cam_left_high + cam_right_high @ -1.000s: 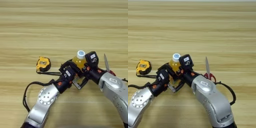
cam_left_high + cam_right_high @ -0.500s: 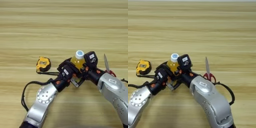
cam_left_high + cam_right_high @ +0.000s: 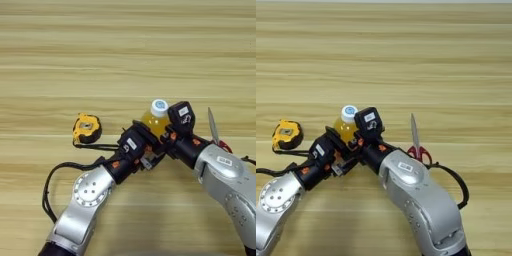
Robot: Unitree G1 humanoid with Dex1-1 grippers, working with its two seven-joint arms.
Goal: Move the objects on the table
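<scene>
The orange-juice bottle (image 3: 156, 121) is held by both grippers, so my right gripper should open and move away before my left gripper carries the bottle past the tape measure.
An orange-juice bottle (image 3: 154, 120) with a white cap is held up off the wooden table (image 3: 125, 55) between my two grippers. My right gripper (image 3: 171, 129) reaches in from the right and is shut on the bottle's lower body. Pressed against the bottle's lower left side is my left gripper (image 3: 144, 146), which hides the base. The yellow-black tape measure (image 3: 86, 127) lies to the left with its black strap trailing toward my left arm. Behind my right arm lie the red-handled scissors (image 3: 415, 137), blades pointing away. The blue block and the tweezers are out of view.
A black cable (image 3: 50, 185) loops beside my left forearm at the front left. My right arm's grey shell (image 3: 416, 195) fills the front right. Bare planks stretch across the far half of the table.
My left gripper has edged up and in toward the bottle's base. The bottle, tape measure and scissors have hardly moved.
</scene>
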